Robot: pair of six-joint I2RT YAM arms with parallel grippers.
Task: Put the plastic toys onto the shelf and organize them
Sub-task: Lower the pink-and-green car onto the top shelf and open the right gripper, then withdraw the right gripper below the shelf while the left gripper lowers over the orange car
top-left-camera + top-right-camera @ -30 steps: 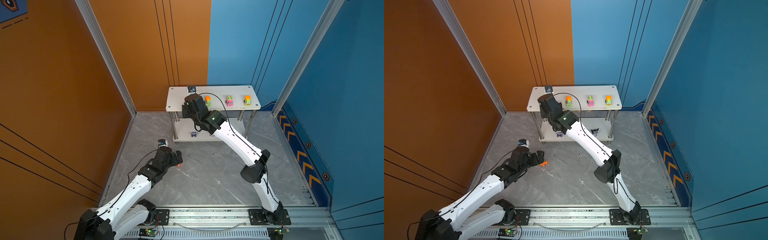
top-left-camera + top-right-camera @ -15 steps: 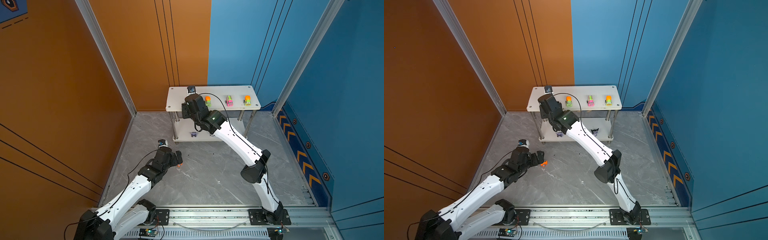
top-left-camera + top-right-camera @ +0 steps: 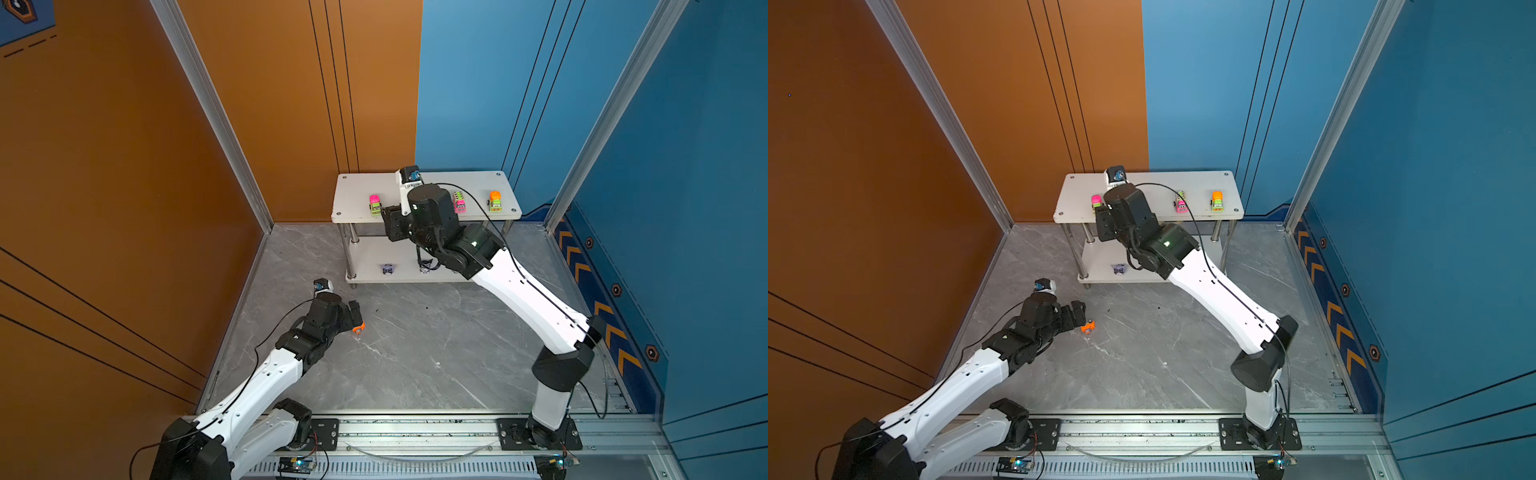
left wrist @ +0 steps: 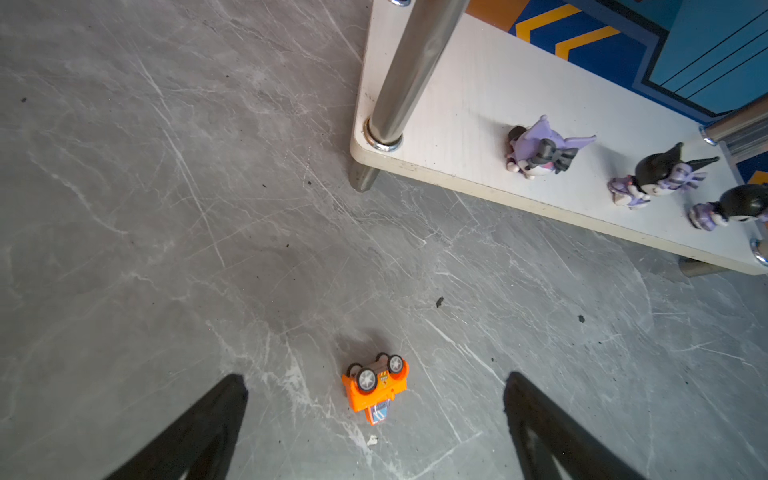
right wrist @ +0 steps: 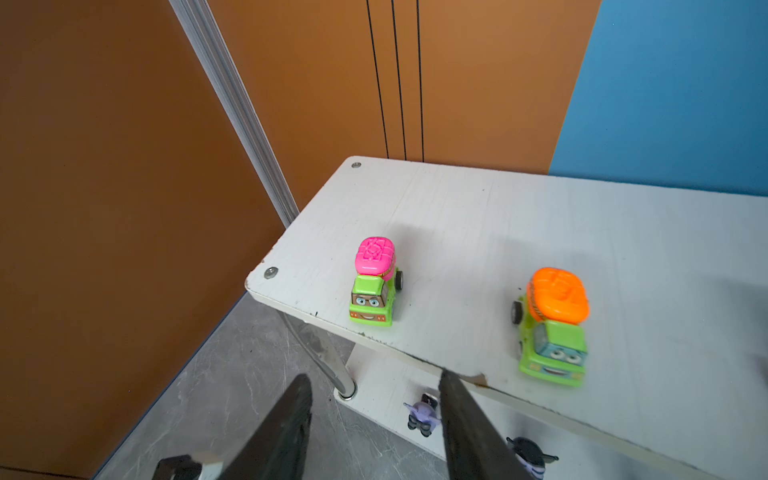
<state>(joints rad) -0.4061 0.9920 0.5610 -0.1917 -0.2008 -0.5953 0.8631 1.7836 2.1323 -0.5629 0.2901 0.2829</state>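
Observation:
The orange toy car is tipped over with its wheels toward the shelf, so the robot's left gripper should shut and gently push the car upright before taking hold of it.
An orange toy car lies tipped over on the grey floor, also in both top views. My left gripper hovers over it, open, fingers wide on either side. On the shelf top tier stand a pink-topped green truck and an orange-topped green truck. My right gripper is open and empty, just off the shelf's front edge near the pink-topped truck. Two more trucks stand further right. Three purple-and-black figurines sit on the lower tier.
Chrome posts join the shelf tiers at the corners. An orange wall is at the left and back, a blue wall at the right. The arms' base rail runs along the front.
My right gripper has opened and drawn back a little, leaving the pink-topped truck standing on the top tier. The left arm has hardly moved.

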